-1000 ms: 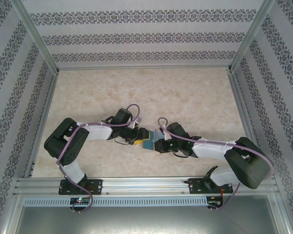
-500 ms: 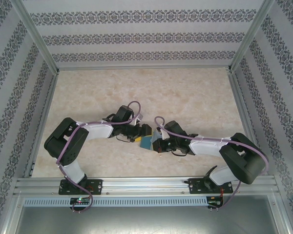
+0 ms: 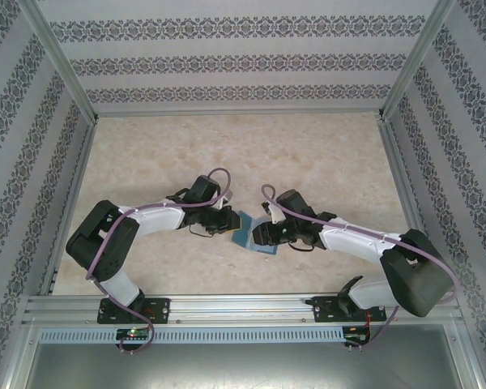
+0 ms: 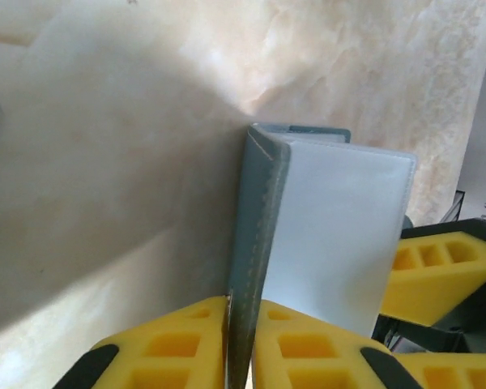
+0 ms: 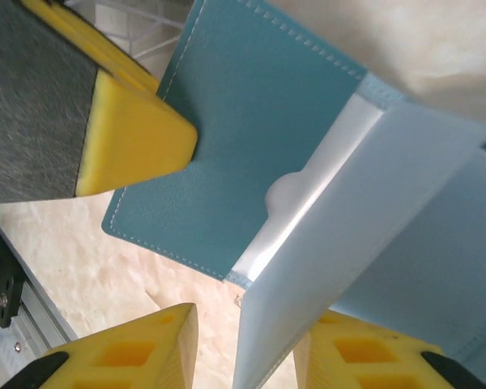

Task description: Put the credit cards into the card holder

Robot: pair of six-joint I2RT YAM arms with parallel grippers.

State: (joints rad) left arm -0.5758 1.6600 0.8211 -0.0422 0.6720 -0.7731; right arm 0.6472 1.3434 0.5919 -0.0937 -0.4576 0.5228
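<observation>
The pale plastic sleeve point(image 5: 352, 223) is half turned between my right gripper's open fingers. Next, my right gripper needs to push it flat over the teal pocket point(image 5: 251, 121) before getting cards.
The card holder point(image 3: 246, 230), teal-blue, is held open between both grippers at the middle of the table. My left gripper point(image 4: 241, 306) is shut on the edge of its teal cover point(image 4: 257, 219), which stands edge-on. A pale plastic sleeve point(image 4: 332, 235) hangs to the right of that cover. In the right wrist view the teal pocket point(image 5: 251, 138) faces me and the sleeve point(image 5: 373, 235) runs down between the fingers of my right gripper point(image 5: 247, 326). Its jaws stand apart, with a gap on the left side. The credit cards are hidden from me.
The beige marble-patterned table point(image 3: 308, 154) stretches behind the arms. Aluminium frame rails point(image 3: 73, 174) and patterned walls close it in on three sides. A yellow finger of the left gripper point(image 5: 134, 138) presses on the teal pocket.
The left gripper has shut on the holder's cover after standing open. The right gripper, shut before, has opened. The holder has shifted slightly away from the table's near edge.
</observation>
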